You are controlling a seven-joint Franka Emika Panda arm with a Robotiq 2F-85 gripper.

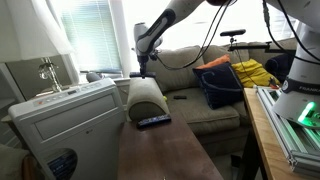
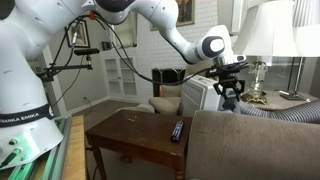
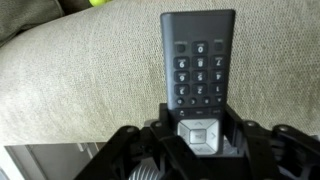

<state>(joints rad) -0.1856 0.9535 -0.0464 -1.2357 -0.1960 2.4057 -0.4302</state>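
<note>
I should continue to move my gripper down until the dark grey remote (image 3: 200, 72) rests on clear fabric of the sofa's arm (image 2: 229, 118), because the remote is hanging over it with its keypad up.
My gripper (image 3: 200, 135) is shut on a dark grey remote control (image 3: 199, 65); its keypad end sticks out past the fingers and its silver navigation pad sits between them. The remote hangs above beige sofa fabric (image 3: 80, 90). In both exterior views the gripper (image 1: 145, 64) (image 2: 231, 94) is raised above the sofa's arm (image 1: 146, 93), clear of it. A second dark remote (image 1: 153, 121) (image 2: 177, 130) lies on the brown wooden table (image 1: 160, 155) (image 2: 125, 135), near the edge beside the sofa arm.
A white air-conditioning unit (image 1: 60, 125) (image 2: 200, 95) stands next to the table. The sofa carries a dark blue cushion (image 1: 220, 85) and yellow cloth (image 1: 255, 72). A lamp (image 2: 262, 40) stands behind the sofa. The robot's base (image 1: 300, 85) sits on a bench.
</note>
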